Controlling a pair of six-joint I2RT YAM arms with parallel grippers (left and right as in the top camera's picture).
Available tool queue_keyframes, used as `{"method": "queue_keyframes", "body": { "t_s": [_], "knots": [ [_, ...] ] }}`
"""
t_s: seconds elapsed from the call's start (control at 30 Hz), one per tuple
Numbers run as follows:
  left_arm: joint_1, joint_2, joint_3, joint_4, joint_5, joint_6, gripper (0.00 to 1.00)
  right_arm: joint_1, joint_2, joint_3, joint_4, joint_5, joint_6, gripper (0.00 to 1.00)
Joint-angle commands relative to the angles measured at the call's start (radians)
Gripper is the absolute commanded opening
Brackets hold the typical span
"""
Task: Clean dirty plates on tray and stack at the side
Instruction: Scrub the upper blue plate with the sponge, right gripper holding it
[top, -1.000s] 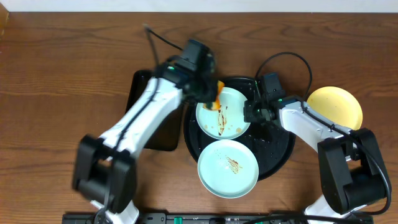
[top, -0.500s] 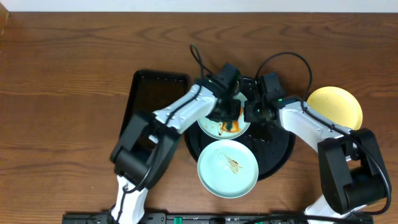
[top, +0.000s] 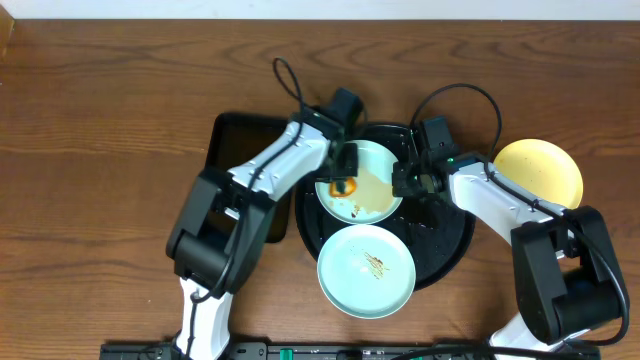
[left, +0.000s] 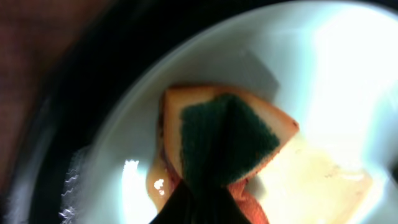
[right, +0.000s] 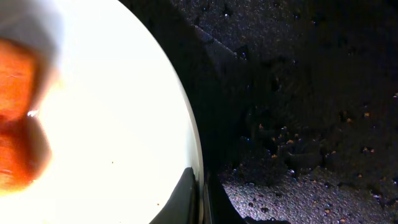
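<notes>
Brown liquid (top: 375, 194) is all over the plate around the sponge, so my left gripper needs to lift the sponge over to the dark rectangular tray (top: 243, 140) before my right gripper tips the plate.
A mint-green plate (top: 372, 180) lies on the big round black tray (top: 450, 240), its middle and right part wet with a pale brown smear. My left gripper (top: 344, 183) is shut on an orange and green sponge (left: 225, 140) and presses it on this plate (left: 336, 81). My right gripper (top: 402, 181) is shut on the plate's right rim (right: 198, 155). A second mint-green plate (top: 366, 270) with a brown smear lies at the tray's front edge. A pale yellow plate (top: 539, 170) rests on the wood tabletop to the right.
A dark rectangular tray (top: 230, 150) lies left of the black tray, partly under my left arm. The black tray's floor (right: 311, 112) is wet and speckled with crumbs. Wood tabletop (top: 100, 150) surrounds everything.
My left gripper carried the sponge down across the plate and then back toward its left side. The dark smears have spread into a pale brown wet patch. My right arm has not moved.
</notes>
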Motion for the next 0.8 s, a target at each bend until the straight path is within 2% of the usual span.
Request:
{"method": "queue_keyframes", "body": {
  "t_s": [0.0,0.2,0.3,0.4,0.53,0.67,0.77],
  "knots": [
    [0.004,0.025,-0.021,-0.096,0.069,-0.011,0.07,0.003,0.024,-0.027,-0.037,0.095,-0.009,0.01],
    [-0.074,0.025,-0.021,-0.137,0.291,0.175,0.08,0.003,0.024,-0.027,-0.037,0.095,-0.009,0.01],
    [-0.113,0.025,-0.021,-0.100,0.305,0.235,0.08,0.003,0.024,-0.027,-0.037,0.095,-0.009,0.01],
    [-0.134,0.025,-0.021,-0.027,0.251,0.212,0.07,0.003,0.024,-0.027,-0.039,0.095,-0.008,0.01],
    [-0.128,0.025,-0.021,0.047,0.116,0.096,0.07,0.003,0.024,-0.027,-0.043,0.095,-0.009,0.01],
    [-0.095,0.025,-0.021,0.067,-0.051,0.017,0.07,0.003,0.024,-0.027,-0.044,0.095,-0.009,0.01],
    [-0.056,0.025,-0.021,0.061,-0.142,0.008,0.08,0.003,0.024,-0.027,-0.047,0.095,-0.009,0.01]
  ]
}}
